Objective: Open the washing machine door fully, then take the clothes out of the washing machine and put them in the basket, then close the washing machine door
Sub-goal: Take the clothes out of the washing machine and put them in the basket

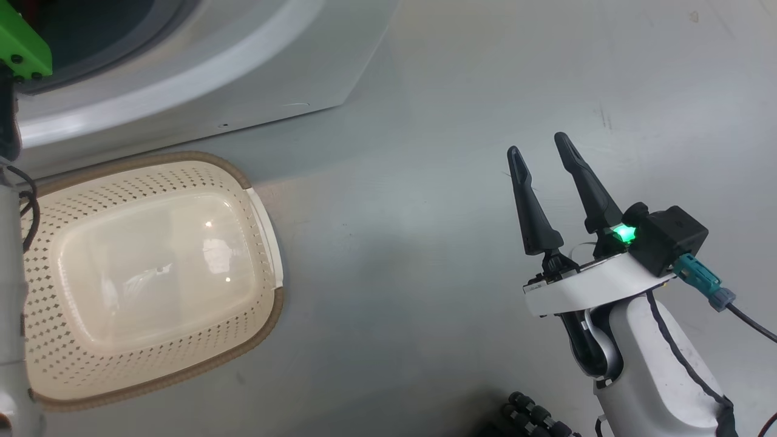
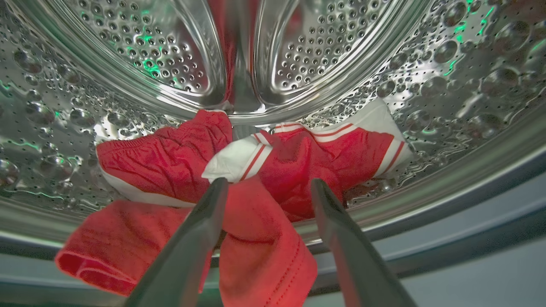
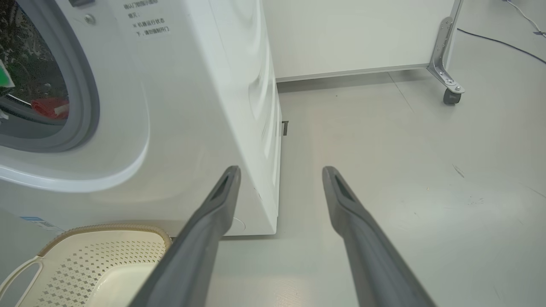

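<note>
I expect the striped red cloth (image 2: pixel 315 158) to follow the hanging red piece (image 2: pixel 263 225) out when I pull, because that piece runs up into the striped white trim.
Red clothes with white trim (image 2: pixel 179 157) lie in a heap low in the steel drum (image 2: pixel 298 42) of the washing machine (image 1: pixel 182 79). One red piece hangs out over the drum's lip. My left gripper (image 2: pixel 268 183) is open at the drum's mouth, its two fingers on either side of that hanging piece. The cream basket (image 1: pixel 54 212) stands on the floor in front of the machine, with nothing in it. My right gripper (image 1: pixel 537 144) hangs open over bare floor to the right of the basket, holding nothing. The washing machine door is out of view.
My left forearm (image 1: pixel 9 303) runs up the left edge of the head view beside the basket. A wheeled white panel (image 3: pixel 450 91) stands behind the washing machine (image 3: pixel 192 106). Grey floor (image 1: pixel 425 212) stretches right of the basket (image 3: pixel 85 260).
</note>
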### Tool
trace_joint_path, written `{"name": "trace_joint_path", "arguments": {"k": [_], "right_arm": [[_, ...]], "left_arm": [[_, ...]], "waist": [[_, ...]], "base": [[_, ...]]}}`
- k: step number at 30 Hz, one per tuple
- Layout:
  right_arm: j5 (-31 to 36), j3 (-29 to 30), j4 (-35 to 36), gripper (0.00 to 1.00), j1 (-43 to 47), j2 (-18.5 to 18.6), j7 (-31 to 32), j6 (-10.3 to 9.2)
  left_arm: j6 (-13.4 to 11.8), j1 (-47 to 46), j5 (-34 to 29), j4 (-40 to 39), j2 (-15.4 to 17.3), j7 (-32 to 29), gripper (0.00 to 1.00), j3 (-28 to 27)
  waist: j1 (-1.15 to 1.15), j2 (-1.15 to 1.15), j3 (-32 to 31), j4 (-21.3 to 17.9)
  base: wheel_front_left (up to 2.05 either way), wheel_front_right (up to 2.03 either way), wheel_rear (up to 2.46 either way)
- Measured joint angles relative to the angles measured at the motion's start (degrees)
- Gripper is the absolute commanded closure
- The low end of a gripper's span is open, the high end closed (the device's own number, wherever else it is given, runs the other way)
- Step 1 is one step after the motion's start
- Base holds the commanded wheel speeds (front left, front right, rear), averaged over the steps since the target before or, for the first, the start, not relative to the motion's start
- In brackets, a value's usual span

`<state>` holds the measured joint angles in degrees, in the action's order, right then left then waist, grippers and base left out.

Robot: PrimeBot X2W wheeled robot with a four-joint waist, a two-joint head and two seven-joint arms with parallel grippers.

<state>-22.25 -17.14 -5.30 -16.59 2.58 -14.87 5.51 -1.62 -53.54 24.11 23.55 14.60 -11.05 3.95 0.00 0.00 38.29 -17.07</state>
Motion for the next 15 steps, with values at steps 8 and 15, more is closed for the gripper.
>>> {"name": "trace_joint_path", "arguments": {"k": [8,15], "right_arm": [[-0.4,0.0,-0.6,0.00,-0.6,0.0,0.0,-0.40],[-0.4,0.0,-1.2,0.00,-0.9,0.0,0.0,-0.64]], "left_arm": [[0.0,-1.5,-0.5,5.7,0.8,-2.3,0.00,0.4],[-0.2,-2.5,-0.8,9.6,0.9,-5.5,1.00,1.8]], "waist": [[0.00,0.00,1.1,-1.6],[0.00,0.00,1.3,-1.7]], "base": [[0.00,0.00,0.00],[0.00,0.00,0.00]]}}
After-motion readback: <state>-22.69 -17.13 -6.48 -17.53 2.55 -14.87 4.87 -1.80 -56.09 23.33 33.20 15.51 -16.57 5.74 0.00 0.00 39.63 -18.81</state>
